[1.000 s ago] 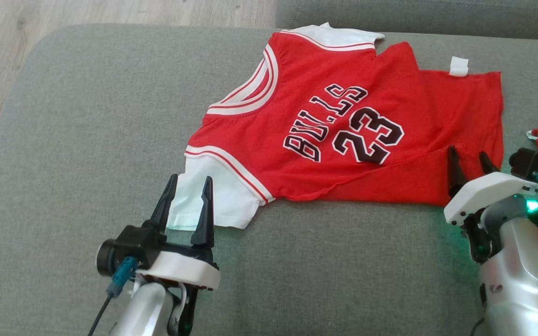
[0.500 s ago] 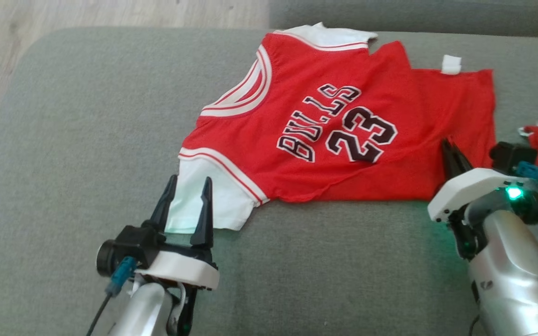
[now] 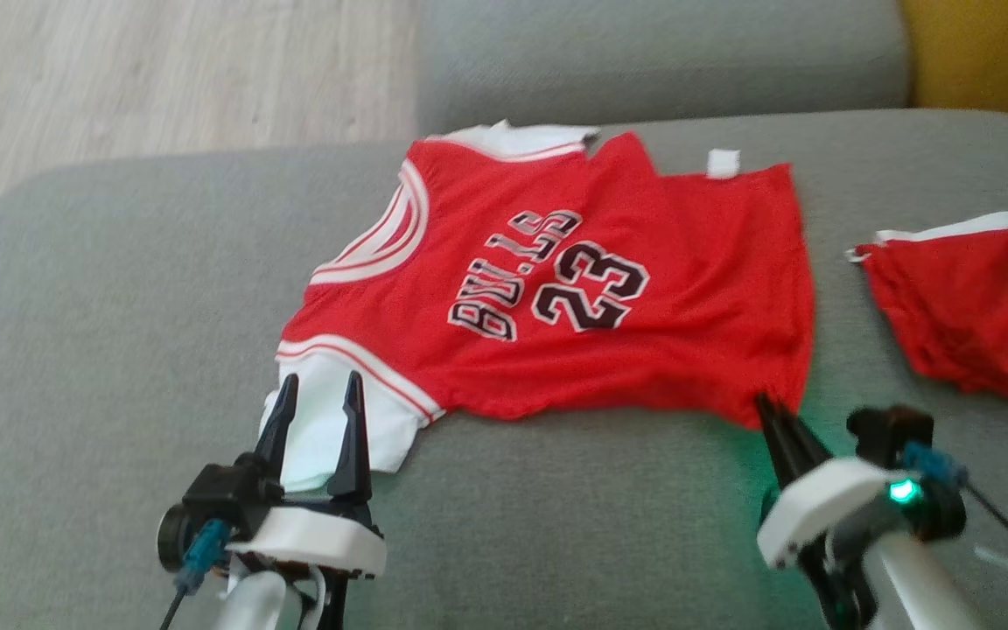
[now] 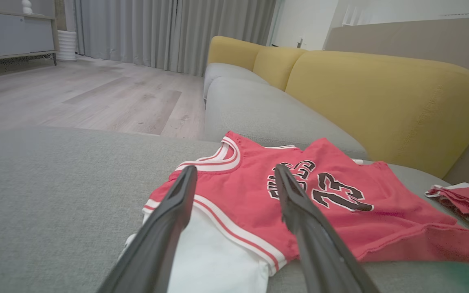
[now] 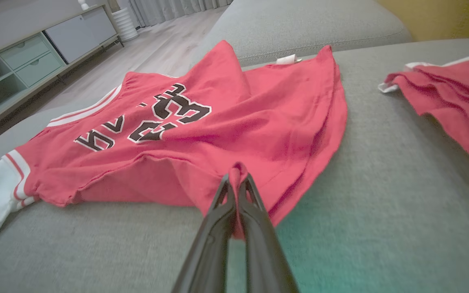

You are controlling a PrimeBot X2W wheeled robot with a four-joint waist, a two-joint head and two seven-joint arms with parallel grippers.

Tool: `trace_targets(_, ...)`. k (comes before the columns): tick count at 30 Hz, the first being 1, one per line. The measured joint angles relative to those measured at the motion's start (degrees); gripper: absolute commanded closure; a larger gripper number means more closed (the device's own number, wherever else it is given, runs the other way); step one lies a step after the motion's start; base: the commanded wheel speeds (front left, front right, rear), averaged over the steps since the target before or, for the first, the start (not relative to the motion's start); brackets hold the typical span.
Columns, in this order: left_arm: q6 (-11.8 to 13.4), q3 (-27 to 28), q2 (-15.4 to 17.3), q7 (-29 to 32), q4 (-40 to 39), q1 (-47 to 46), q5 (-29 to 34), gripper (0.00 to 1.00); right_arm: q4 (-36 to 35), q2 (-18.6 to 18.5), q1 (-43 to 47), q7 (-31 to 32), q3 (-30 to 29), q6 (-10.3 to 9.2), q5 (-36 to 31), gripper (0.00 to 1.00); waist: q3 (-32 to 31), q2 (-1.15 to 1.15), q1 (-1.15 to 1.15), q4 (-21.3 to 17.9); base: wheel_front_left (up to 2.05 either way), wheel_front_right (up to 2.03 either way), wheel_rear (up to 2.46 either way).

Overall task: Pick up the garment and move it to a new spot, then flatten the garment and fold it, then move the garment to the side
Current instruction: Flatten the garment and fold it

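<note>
I expect the garment's near side (image 3: 532, 380) to follow and cover part of the lettering when I carry the near white sleeve over, because a striped seam (image 3: 369, 367) joins that side and the sleeve.
The garment (image 3: 556, 297) is a red jersey with white sleeves and "BULLS 23" in black, spread on the grey sofa seat (image 3: 119, 306). My left gripper (image 3: 316, 402) stands open over the near white sleeve (image 3: 329, 429), one finger on each side of it; in the left wrist view the garment (image 4: 259, 203) lies between and beyond the two fingers. My right gripper (image 3: 771, 411) is shut on the garment's near hem corner. In the right wrist view the pinched red cloth (image 5: 237, 173) rises between the closed right gripper (image 5: 236, 179).
A second red piece of clothing (image 3: 968, 306) with a white band lies on the seat to the right. The yellow backrest (image 4: 381, 101) runs behind the seat. Wooden floor (image 3: 163, 70) lies beyond the seat's far left edge.
The right gripper has closed on the hem and drawn that corner toward me. The head camera has shifted, showing more of the seat on the right. The left gripper stays open.
</note>
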Motion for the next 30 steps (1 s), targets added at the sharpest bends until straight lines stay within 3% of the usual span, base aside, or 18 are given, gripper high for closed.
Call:
trace_targets(2,0.1,0.2,0.0,0.0,0.0,0.5,0.0,0.0,-2.3,0.0,2.9,1.3,-0.1,0.0,0.0,1.0,-1.0,0.0,-0.01,-1.0,0.0,0.0,0.0)
trace_targets(3,0.1,0.3,0.0,0.0,0.0,0.7,0.0,0.0,-3.5,0.0,4.4,2.1,-0.2,0.0,0.0,0.74,-1.3,0.0,-0.01,-1.6,0.0,0.0,0.0)
trace_targets(4,0.1,0.3,0.0,0.0,0.0,0.7,0.0,0.0,-4.3,0.1,5.9,3.0,-0.7,0.0,0.0,0.0,-1.6,0.0,0.0,-2.0,0.0,0.0,0.0)
trace_targets(11,0.1,0.3,0.0,0.0,-0.1,0.7,-0.5,0.0,-11.1,0.6,11.6,3.3,-7.2,0.0,-2.0,0.0,-2.2,0.0,0.0,-3.7,0.0,0.0,0.0)
trace_targets(18,0.1,1.0,0.0,0.0,-0.2,0.7,-0.5,0.0,-19.1,3.1,11.5,-7.2,-10.5,0.0,-6.8,0.0,-1.7,0.0,0.01,-4.4,0.0,0.0,0.0)
trace_targets(30,0.0,1.2,0.0,0.0,-0.5,0.7,0.5,0.0,-18.5,4.3,13.2,-10.2,-8.5,0.0,-9.2,0.0,-1.9,0.0,0.01,-3.3,0.0,0.0,0.0)
